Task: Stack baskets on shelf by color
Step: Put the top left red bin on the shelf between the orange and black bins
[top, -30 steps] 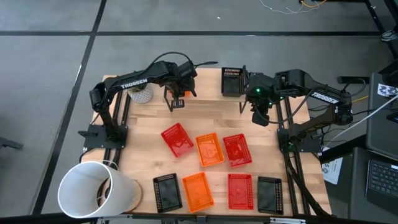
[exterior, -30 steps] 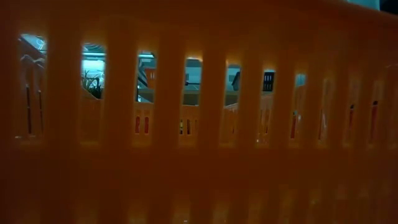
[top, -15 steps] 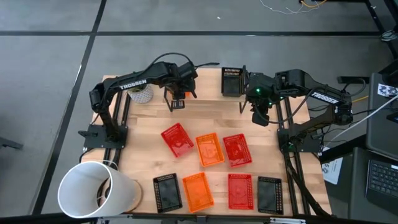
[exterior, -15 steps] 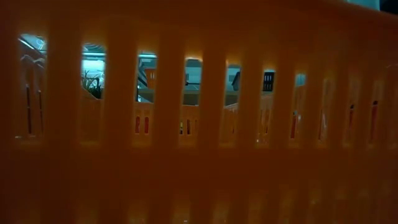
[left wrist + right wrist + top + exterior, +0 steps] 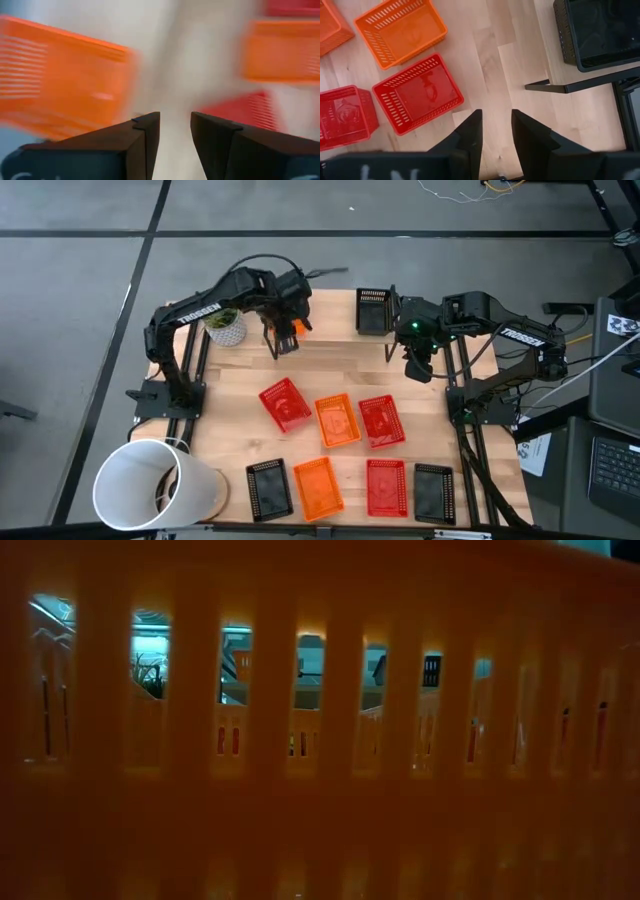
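The slanted red basket's near rim (image 5: 286, 405) stands clear of the black basket, so the robot's left gripper will next move over from the shelf, go down to that rim (image 5: 298, 425) and close there.
The shelf (image 5: 330, 310) stands at the table's far edge. A black basket (image 5: 372, 310) sits on its right end and an orange basket (image 5: 291, 342) at its left end. My left gripper (image 5: 283, 328) hovers open just above that orange basket (image 5: 60, 85), touching nothing. My right gripper (image 5: 418, 368) hangs open over bare table beside the shelf's right legs (image 5: 570, 86), with the black basket (image 5: 605, 30) close by. Several more red, orange and black baskets lie on the table: red (image 5: 283, 404), orange (image 5: 336, 420), red (image 5: 381, 421) and a row along the near edge.
A large white bucket (image 5: 155, 485) lies at the near left corner and a small potted plant (image 5: 225, 328) stands far left. The slotted wall of an orange basket (image 5: 320, 790) fills the low view. Bare wood (image 5: 340, 365) lies between the shelf and the middle baskets.
My left arm has swung slightly toward the table's left and its wrist has turned, uncovering more of the orange basket at the shelf's left end. The left wrist picture is smeared by this motion. My right arm has kept still.
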Controlling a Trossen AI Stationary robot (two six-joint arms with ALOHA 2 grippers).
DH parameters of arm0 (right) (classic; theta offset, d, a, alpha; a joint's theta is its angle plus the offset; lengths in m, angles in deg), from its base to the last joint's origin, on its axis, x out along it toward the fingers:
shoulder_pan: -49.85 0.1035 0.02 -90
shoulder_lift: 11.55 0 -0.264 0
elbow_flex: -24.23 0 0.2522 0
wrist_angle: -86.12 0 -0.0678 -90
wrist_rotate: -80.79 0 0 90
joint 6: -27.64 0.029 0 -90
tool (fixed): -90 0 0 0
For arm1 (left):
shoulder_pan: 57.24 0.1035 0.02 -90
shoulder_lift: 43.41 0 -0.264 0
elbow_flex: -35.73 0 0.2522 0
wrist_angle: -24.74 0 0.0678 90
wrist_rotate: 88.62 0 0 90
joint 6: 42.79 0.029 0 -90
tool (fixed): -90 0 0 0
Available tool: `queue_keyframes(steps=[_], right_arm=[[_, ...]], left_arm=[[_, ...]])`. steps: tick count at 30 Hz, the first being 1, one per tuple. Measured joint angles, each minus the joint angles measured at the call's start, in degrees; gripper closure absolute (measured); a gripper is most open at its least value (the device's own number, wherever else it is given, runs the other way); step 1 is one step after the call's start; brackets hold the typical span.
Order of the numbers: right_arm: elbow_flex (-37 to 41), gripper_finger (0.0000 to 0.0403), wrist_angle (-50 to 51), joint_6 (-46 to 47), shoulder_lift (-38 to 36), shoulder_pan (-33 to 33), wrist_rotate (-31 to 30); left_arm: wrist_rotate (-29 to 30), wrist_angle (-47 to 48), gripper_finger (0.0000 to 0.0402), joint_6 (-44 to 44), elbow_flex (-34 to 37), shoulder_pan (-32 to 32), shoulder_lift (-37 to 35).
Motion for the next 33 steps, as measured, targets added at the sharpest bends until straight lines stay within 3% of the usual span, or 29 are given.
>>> queue_keyframes(steps=[3, 5, 11, 18, 24, 33], right_arm=[[0.0, 0.03, 0.0, 0.7, 0.0, 0.0, 0.0], [0.0, 0.03, 0.0, 1.0, 0.0, 0.1, 0.0], [0.0, 0.03, 0.1, 1.9, 0.0, 0.9, 0.0], [0.0, 0.03, 1.2, -0.1, 0.0, 2.0, 0.0], [0.0, 0.03, 1.2, -1.2, 0.0, 2.2, 0.0], [0.0, 0.03, 1.3, -1.3, 0.0, 2.2, 0.0]], left_arm=[[-8.5, 0.6, 0.03, -3.1, 0.4, -2.9, 0.1], [-10.3, -1.4, 0.0299, -4.7, 1.6, -5.8, 0.4], [-5.1, -7.8, 0.0302, -11.2, 9.4, -15.0, 0.5], [0.4, -20.1, 0.0302, -24.3, 25.0, -23.3, 0.6], [0.5, -34.6, 0.0302, -32.3, 35.5, -26.0, 0.6], [0.5, -38.3, 0.0302, -38.6, 41.8, -28.6, 0.6]])
